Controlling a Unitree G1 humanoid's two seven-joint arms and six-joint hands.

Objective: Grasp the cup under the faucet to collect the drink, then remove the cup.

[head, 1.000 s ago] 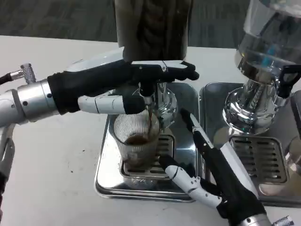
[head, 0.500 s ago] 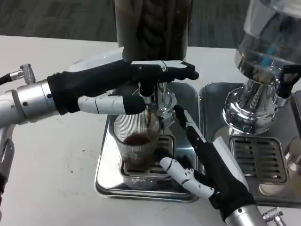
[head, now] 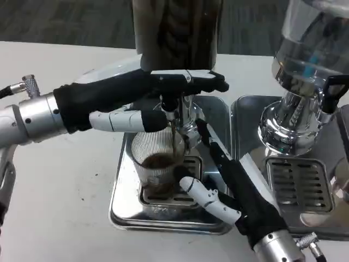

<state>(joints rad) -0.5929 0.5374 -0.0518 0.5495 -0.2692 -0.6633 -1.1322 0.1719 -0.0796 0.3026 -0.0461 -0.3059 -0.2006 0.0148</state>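
Only a thin dark stream [head: 174,136] feeds the drink's shallow pool. I expect the dark drink [head: 158,161] to stay well below the cup's rim when I carry the cup away.
A ribbed clear cup [head: 154,159] stands on the grate of the steel drip tray [head: 122,203], under the faucet [head: 169,109] of the dark-drink dispenser [head: 177,33]. Dark drink lies in the cup's bottom, and a thin dark stream runs into it. My left hand [head: 136,98] reaches in from the left and grips the faucet handle, fingers laid over its top and thumb below. My right hand [head: 235,188] sits just right of the cup with its fingers spread. Its thumb is by the cup's base and a long finger lies along the cup's right side. I cannot tell whether they touch the cup.
A second dispenser [head: 308,76] with a clear jar and a black tap stands at the right on its own steel tray [head: 246,112]. Bare white table [head: 60,191] lies left of the drip tray and in front of it.
My right hand has moved to the left, closing in on the cup's right side. The left hand stays on the faucet handle, and the drink keeps running.
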